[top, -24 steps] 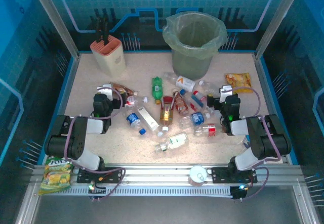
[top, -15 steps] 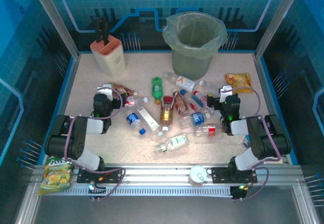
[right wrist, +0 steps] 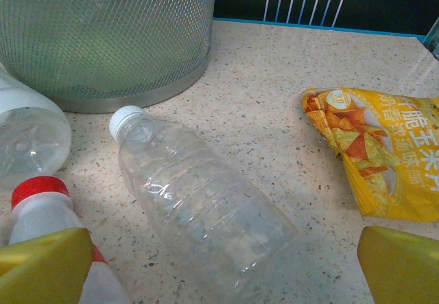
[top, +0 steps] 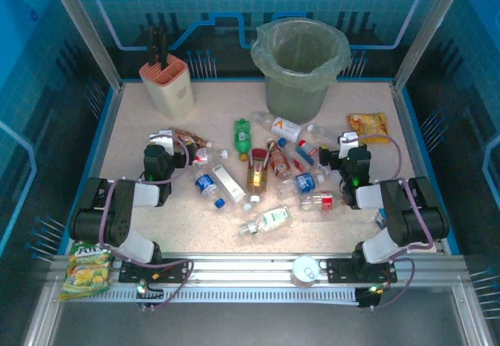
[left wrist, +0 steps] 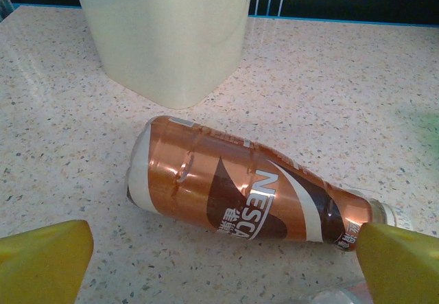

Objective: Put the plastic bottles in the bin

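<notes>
My left gripper should move back, turn and grab the nearer clear bottle [top: 204, 157] by its base, because the brown-labelled bottle [left wrist: 250, 187] is lying lengthwise across my left gripper's opening.
Several plastic bottles [top: 262, 170] lie scattered across the middle of the table, among them a green one [top: 242, 137] and an amber one [top: 257, 173]. The bin [top: 301, 65] stands at the back, lined with a greenish bag. My left gripper [left wrist: 223, 263] is open, its yellow fingers [left wrist: 41, 259] low on either side of a brown-labelled bottle [left wrist: 240, 191] lying just ahead. My right gripper [right wrist: 223, 266] is open too, with a clear white-capped bottle [right wrist: 199, 208] lying between and ahead of its fingers [right wrist: 401, 263]. A red-capped bottle [right wrist: 41, 201] touches its left finger.
The peach knife block [top: 166, 84] stands at the back left, just beyond the brown bottle [top: 191, 138]. A yellow snack bag [right wrist: 384, 153] lies right of the clear bottle; another [top: 86, 269] sits off the table's front left. The bin's mesh wall [right wrist: 110, 36] is close ahead on the right arm's left.
</notes>
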Controlling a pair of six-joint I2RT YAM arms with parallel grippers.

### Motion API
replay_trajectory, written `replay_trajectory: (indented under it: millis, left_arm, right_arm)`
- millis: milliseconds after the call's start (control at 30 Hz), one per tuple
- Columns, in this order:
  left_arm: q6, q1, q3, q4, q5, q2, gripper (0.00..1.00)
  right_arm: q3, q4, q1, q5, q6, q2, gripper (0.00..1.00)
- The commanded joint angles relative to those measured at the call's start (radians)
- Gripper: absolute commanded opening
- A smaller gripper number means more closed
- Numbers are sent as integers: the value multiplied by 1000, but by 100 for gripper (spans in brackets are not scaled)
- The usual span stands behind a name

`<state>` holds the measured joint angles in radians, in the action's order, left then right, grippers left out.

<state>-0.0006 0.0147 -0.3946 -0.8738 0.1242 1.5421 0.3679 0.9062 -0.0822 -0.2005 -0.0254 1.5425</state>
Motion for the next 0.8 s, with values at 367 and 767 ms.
replay_trajectory:
  millis: [367, 767]
  left_arm:
    - [-146, 24, -384, 992, 25, -464, 99]
    - [-560, -16, -739, 1613, -146, -248, 95]
  right_arm:
    - [319, -871, -6, 59, -35, -331, 100]
    - [823, -1655, -78, 286, -284, -271, 100]
